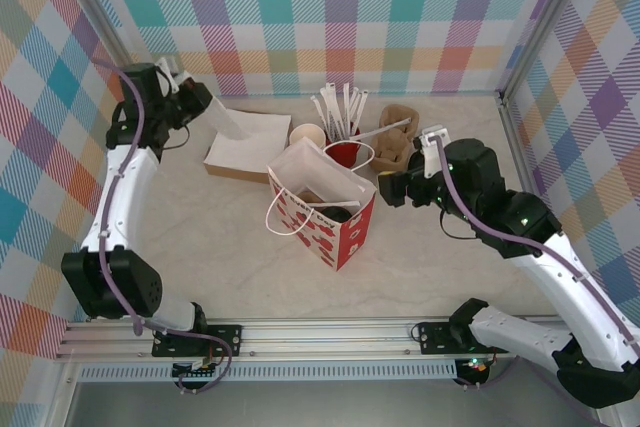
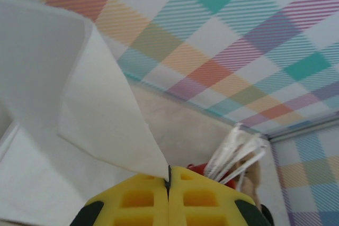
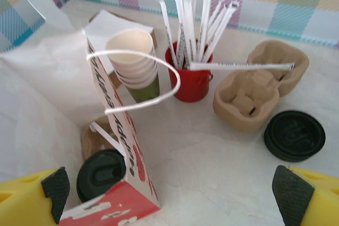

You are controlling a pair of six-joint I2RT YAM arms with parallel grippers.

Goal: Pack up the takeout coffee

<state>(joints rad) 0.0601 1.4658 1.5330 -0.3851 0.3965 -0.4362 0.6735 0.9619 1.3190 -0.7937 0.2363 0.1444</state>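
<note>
The white napkin's corner (image 2: 160, 166) is in my left gripper and the rest hangs free, so my open right gripper should keep moving to the napkin's hanging part (image 1: 224, 119) and close.
The takeout coffee (image 3: 100, 173) stands inside the red-and-white paper bag (image 3: 119, 130); its black lid (image 1: 335, 214) shows and its cup body is hidden by the bag walls. My right gripper (image 3: 169, 205) is open just right of the bag (image 1: 320, 209), its yellow fingers (image 3: 32, 199) wide apart with nothing between them. At the back left, my left gripper (image 1: 205, 107) is shut on the corner of a white napkin (image 2: 100, 109), which hangs lifted above the napkin box (image 1: 250, 147). The yellow pads (image 2: 137, 199) meet on the paper.
Behind the bag stand a stack of cream paper cups (image 3: 135, 62), a red cup of white straws (image 3: 188, 80) and a brown pulp cup carrier (image 3: 249, 96). A stack of black lids (image 3: 294, 135) lies to the right. Checked walls close in the table.
</note>
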